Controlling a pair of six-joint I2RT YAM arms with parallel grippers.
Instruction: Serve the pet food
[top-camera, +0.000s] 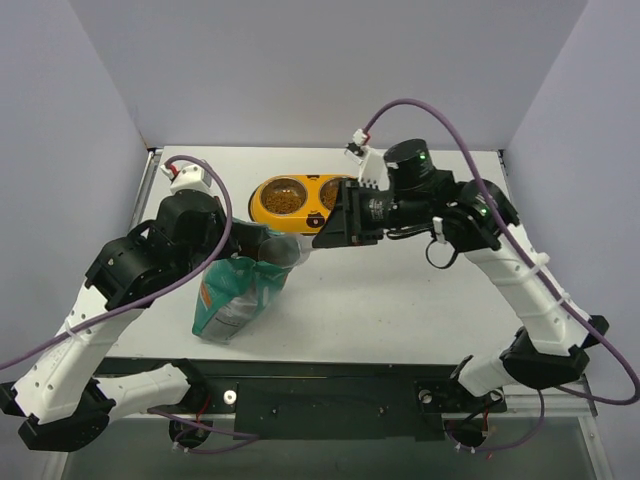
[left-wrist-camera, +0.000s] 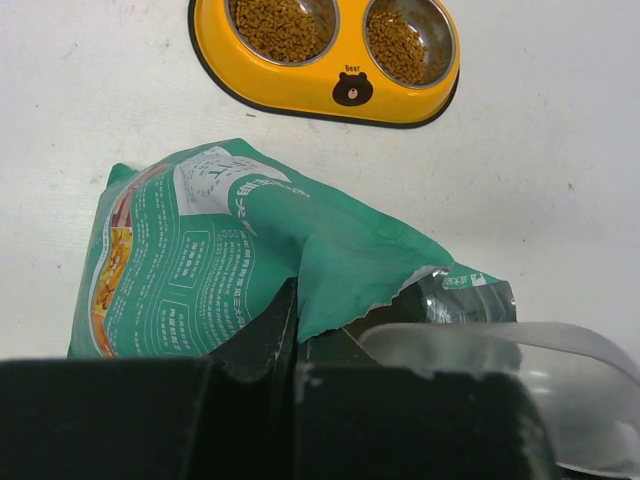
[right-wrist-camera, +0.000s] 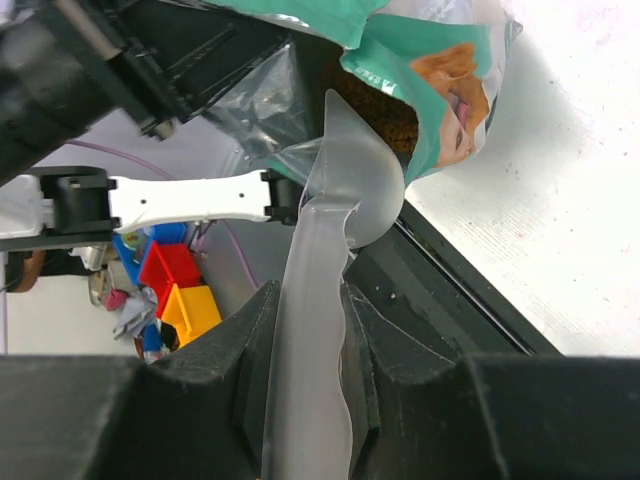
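Observation:
The scoop's bowl (right-wrist-camera: 362, 188) is empty at the opening of the bag, so my right gripper needs to push the scoop far into the kibble (right-wrist-camera: 388, 112) first and then pull it out full.
Brown kibble lies in both bowls (left-wrist-camera: 283, 25) of the yellow feeder (top-camera: 262, 206) and shows dark inside the open bag (right-wrist-camera: 385, 115). The teal-and-white bag (top-camera: 232, 295) stands tilted in front of the feeder. My left gripper (top-camera: 257, 246) is shut on the bag's torn top edge (left-wrist-camera: 330, 300) and holds the mouth open. My right gripper (top-camera: 328, 234) is shut on the handle of a clear plastic scoop (right-wrist-camera: 312, 330). The scoop's bowl (right-wrist-camera: 352, 175) is at the bag's mouth, close above the kibble; it also shows in the left wrist view (left-wrist-camera: 500, 350).
The feeder (left-wrist-camera: 300, 90) sits at the back middle of the white table, just behind my right gripper. The table's black front edge (right-wrist-camera: 470, 290) runs below the bag. Coloured bins (right-wrist-camera: 180, 285) lie beyond the table's edge.

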